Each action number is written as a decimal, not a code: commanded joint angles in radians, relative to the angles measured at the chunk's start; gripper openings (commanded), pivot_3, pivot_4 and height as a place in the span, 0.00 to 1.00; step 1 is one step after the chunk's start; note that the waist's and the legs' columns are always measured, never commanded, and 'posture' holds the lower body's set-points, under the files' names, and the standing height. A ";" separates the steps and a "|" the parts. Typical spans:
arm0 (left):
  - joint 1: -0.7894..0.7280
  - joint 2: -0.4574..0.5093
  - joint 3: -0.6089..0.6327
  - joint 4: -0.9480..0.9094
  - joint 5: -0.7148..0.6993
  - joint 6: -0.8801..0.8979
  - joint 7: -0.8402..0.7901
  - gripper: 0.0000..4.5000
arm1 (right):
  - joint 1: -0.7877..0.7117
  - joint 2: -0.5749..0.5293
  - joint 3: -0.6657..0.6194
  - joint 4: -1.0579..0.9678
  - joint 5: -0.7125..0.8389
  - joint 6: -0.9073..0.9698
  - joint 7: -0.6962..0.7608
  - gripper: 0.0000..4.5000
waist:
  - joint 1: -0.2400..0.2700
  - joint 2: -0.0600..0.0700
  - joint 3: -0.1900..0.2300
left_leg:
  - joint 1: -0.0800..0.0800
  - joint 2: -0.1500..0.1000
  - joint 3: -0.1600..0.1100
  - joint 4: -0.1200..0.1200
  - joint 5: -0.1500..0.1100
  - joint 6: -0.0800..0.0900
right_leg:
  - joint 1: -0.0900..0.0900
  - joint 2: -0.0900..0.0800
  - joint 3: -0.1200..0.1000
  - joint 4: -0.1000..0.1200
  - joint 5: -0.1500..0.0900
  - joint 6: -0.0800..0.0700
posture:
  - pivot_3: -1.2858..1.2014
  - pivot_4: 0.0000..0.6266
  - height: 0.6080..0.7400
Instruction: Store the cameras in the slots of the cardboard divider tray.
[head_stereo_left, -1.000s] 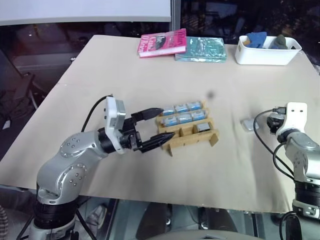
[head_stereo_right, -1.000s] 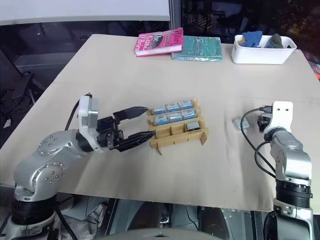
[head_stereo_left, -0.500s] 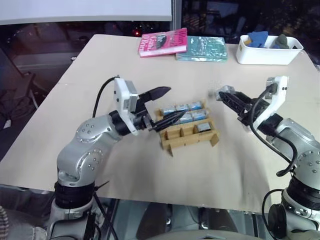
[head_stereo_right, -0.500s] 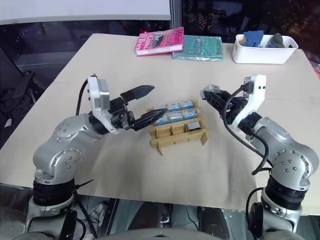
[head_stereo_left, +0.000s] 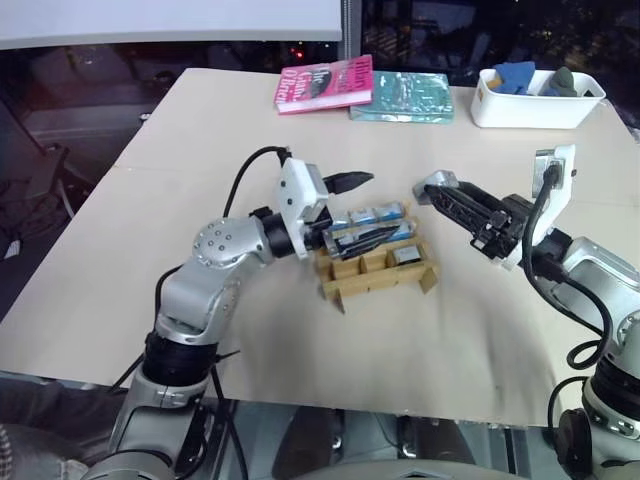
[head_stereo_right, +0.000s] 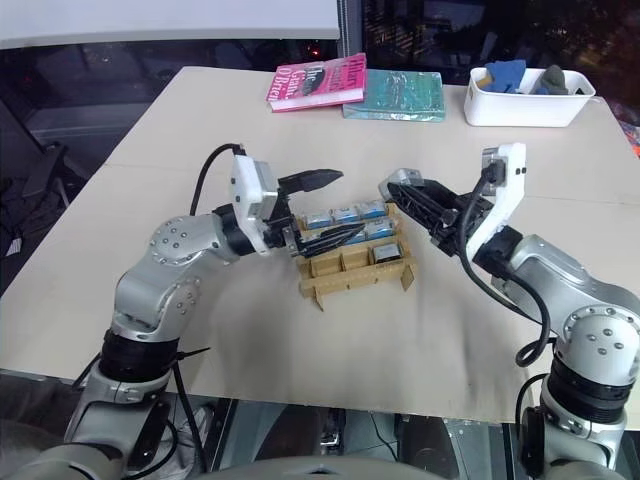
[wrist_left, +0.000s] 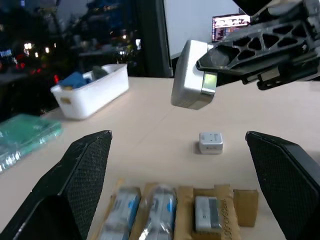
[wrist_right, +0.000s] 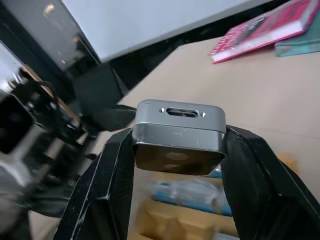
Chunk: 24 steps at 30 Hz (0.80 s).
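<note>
The camera's loose end (head_stereo_left: 432, 185) juts from my right gripper, so next my left gripper takes that end before lowering the camera into the front row's middle slot (head_stereo_left: 375, 262).
My right gripper (head_stereo_left: 437, 190) is shut on a silver-grey camera (wrist_right: 177, 137), holding it in the air just right of the cardboard divider tray (head_stereo_left: 385, 277). From the left wrist view this camera (wrist_left: 192, 75) hangs above the table. Several cameras (wrist_left: 160, 212) lie in the tray's slots, filling the two back rows, with one (head_stereo_left: 405, 256) in the front row's right slot. My left gripper (head_stereo_left: 360, 210) is open and hovers level over the tray's left side, pointing at the held camera. Another small camera (wrist_left: 210, 142) lies on the table right of the tray.
A white bin (head_stereo_left: 535, 108) with blue and grey cloth stands at the far right corner. A pink book (head_stereo_left: 325, 85) and a teal book (head_stereo_left: 402, 97) lie at the far edge. Bare table lies in front of the tray.
My right arm has risen from the table's right side and swung left to the tray with the camera. My left gripper, still open, has moved right and up over the tray.
</note>
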<state>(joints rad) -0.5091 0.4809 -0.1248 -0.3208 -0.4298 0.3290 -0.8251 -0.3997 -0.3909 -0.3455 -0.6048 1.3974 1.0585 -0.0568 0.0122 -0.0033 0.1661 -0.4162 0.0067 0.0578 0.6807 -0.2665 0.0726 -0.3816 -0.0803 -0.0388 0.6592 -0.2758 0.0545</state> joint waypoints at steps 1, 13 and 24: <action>-0.042 -0.029 -0.010 0.012 0.036 -0.087 -0.011 1.00 | -0.006 -0.022 0.025 -0.027 0.092 -0.055 -0.054 0.44 | 0.000 0.000 0.000 | 0.000 0.000 0.000 0.000 0.000 0.000 | 0.000 0.000 0.000 0.000 0.000 0.000 | 0.52 0.24 1.00; -0.069 -0.082 -0.042 0.052 0.077 -0.166 -0.050 0.94 | 0.009 -0.078 0.122 -0.043 0.195 -0.181 -0.136 0.44 | 0.000 0.000 0.000 | 0.000 0.000 0.000 0.000 0.000 0.000 | 0.000 -0.001 0.000 -0.001 0.000 0.000 | 0.52 0.24 1.00; -0.067 -0.089 -0.037 0.052 0.071 -0.166 -0.060 0.15 | 0.020 -0.134 0.167 -0.044 0.219 -0.246 -0.140 0.44 | 0.000 0.000 0.000 | -0.001 0.000 0.000 0.000 0.000 0.001 | 0.000 -0.001 0.000 -0.001 0.000 0.000 | 0.52 0.24 1.00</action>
<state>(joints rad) -0.5658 0.3983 -0.1639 -0.2509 -0.3435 0.1780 -0.8696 -0.3747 -0.5093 -0.1705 -0.6119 1.5891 0.8432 -0.2054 0.0121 -0.0036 0.1662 -0.4168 0.0069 0.0577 0.6807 -0.2666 0.0731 -0.3816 -0.0815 -0.0391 0.6584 -0.2757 0.0546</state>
